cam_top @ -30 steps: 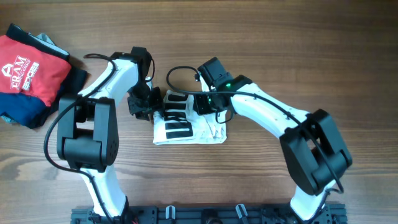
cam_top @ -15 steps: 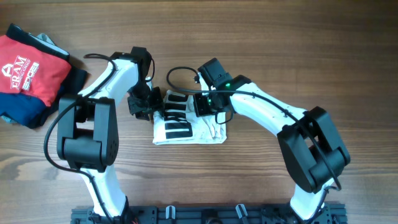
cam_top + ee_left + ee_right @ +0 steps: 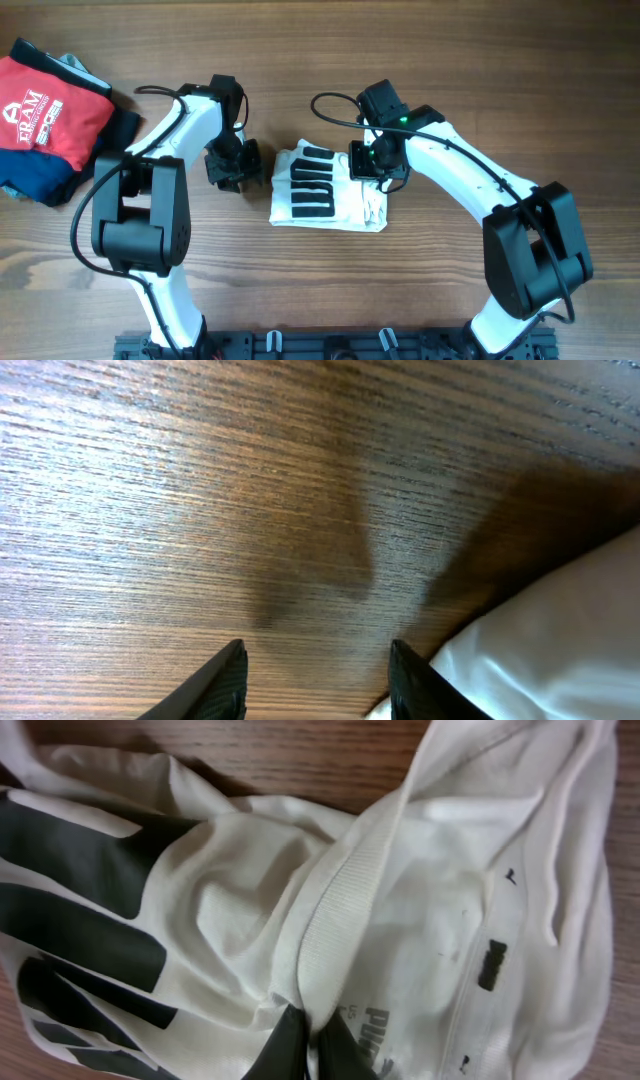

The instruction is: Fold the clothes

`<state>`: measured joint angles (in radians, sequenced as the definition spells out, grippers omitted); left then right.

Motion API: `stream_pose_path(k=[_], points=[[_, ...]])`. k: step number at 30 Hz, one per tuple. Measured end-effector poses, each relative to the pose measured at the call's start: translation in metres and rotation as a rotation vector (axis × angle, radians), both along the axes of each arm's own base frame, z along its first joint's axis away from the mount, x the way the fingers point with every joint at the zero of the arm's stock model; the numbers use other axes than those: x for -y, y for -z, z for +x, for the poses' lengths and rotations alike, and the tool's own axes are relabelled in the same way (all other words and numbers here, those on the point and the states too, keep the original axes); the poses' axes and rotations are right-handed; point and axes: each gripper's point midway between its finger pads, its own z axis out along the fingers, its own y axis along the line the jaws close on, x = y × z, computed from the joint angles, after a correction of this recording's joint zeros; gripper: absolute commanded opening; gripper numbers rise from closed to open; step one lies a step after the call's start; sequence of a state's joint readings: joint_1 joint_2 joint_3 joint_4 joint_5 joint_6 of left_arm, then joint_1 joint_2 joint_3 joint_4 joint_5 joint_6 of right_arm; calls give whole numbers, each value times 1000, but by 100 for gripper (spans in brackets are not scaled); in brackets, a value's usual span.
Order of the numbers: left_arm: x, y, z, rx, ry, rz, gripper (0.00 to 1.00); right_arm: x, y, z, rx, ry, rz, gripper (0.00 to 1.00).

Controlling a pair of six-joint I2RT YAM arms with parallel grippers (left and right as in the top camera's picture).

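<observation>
The shirt is lying crosswise and only its ribbed fold (image 3: 338, 915) is in my right gripper, so my left gripper should grab the shirt's far corner (image 3: 304, 145) to help turn the shirt.
The clothes, a white shirt (image 3: 325, 188) with black block stripes, lies bunched in a small folded bundle at the table's middle. My right gripper (image 3: 372, 170) sits at its right end. In the right wrist view that gripper (image 3: 312, 1042) is shut on a ribbed fold (image 3: 340, 900) of the shirt (image 3: 230, 910), near a small black label patch (image 3: 491, 965). My left gripper (image 3: 240, 168) hangs left of the bundle, apart from it. In the left wrist view it (image 3: 315, 680) is open over bare wood, with a white edge of the shirt (image 3: 545, 645) just past its right finger (image 3: 415, 682).
A red folded garment with a white logo (image 3: 45, 110) lies at the far left on a navy garment (image 3: 40, 182). A black rail (image 3: 330, 346) runs along the table's front edge. Bare wood surrounds the shirt.
My right gripper closed on the shirt and dragged the bundle to the right, away from my left gripper. The left arm stayed where it was.
</observation>
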<state>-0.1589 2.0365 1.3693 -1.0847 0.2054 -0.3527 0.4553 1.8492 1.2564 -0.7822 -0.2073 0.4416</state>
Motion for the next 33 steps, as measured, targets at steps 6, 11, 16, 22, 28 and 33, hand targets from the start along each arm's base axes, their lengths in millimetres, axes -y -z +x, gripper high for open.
stream_pose_path(k=[6,11,16,22,28,33], points=[[4,-9,22,73,-1,-16,49,18,5,-9,-29,12,-94,4],[33,-53,98,413,4,-169,52,20,6,-9,-29,13,-105,4],[68,-70,108,484,66,-275,52,20,6,-9,-28,14,-107,4],[112,-53,84,447,214,-238,51,21,6,-10,-32,13,-110,4],[99,-14,78,376,235,-109,22,22,6,-13,-45,13,-116,4],[90,8,61,277,249,-68,4,23,6,-13,-46,13,-117,4]])
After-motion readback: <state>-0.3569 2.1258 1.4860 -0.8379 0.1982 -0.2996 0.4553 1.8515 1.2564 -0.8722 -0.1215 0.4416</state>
